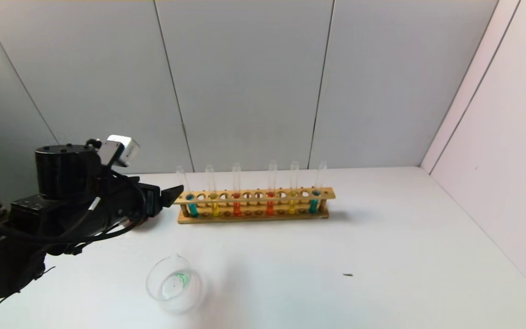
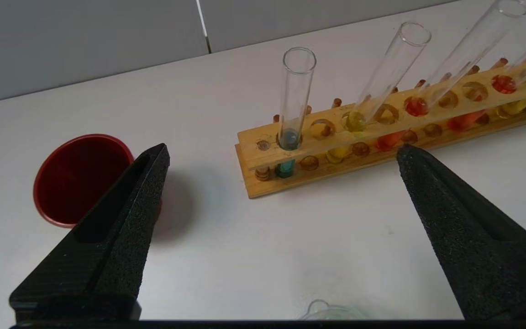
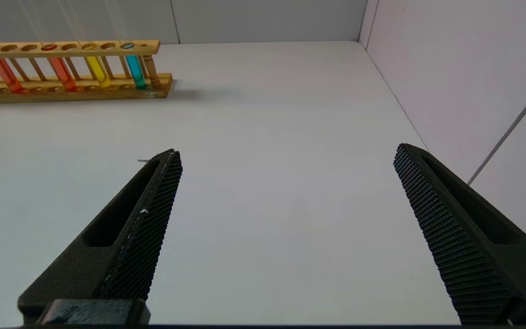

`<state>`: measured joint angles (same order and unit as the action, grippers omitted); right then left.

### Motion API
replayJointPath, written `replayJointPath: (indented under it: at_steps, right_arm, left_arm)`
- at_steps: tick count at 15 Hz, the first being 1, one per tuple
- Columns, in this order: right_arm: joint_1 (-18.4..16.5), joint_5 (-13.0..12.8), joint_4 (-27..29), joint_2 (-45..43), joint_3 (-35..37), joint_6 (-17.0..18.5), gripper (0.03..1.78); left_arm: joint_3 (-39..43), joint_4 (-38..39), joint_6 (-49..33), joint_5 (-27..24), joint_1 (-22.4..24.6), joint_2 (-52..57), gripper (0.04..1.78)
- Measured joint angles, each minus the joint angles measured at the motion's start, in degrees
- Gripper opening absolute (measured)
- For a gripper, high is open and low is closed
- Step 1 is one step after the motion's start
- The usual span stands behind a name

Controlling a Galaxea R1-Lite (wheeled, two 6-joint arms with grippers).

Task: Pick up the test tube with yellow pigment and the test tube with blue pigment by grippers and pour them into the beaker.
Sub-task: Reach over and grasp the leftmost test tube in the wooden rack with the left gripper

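Observation:
I expect the pigment to stay inside until I tilt the test tube almost level, because blue pigment (image 1: 192, 209) fills only the bottom of the long test tube (image 1: 182, 178).
A wooden rack (image 1: 254, 197) holds several tubes. Two with yellow pigment (image 1: 215, 209) (image 1: 292, 206) stand among orange-red ones. The test tube with blue pigment (image 3: 135, 71) is at the rack's left end. Another blue tube (image 2: 286, 167) stands at the right end. The beaker (image 1: 175, 283) sits near the front, with a green trace in it; its rim (image 2: 331, 313) shows in the left wrist view. My left gripper (image 1: 170, 195) (image 2: 282, 151) hovers open and empty just left of the rack. My right gripper (image 3: 288, 151) is open over bare table.
A dark red cup (image 2: 80, 178) stands left of the rack, behind my left arm in the head view. A small dark speck (image 1: 348, 275) lies on the white table (image 1: 381, 237). Grey walls close the back and right sides.

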<state>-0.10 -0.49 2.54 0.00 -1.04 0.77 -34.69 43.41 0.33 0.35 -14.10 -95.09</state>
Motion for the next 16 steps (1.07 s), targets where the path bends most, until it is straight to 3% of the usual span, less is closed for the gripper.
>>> replayJointPath:
  at_steps: [8,16]
  right_arm:
    - [0.0,0.0,0.0,0.0,0.0,0.0,1.70]
    - [0.0,0.0,0.0,0.0,0.0,0.0,1.70]
  left_arm:
    - [-7.1,6.5,-0.2,2.0,-0.5,-13.0,1.75]
    - [-12.5,7.4,-0.3,2.5,-0.6,-19.4,1.75]
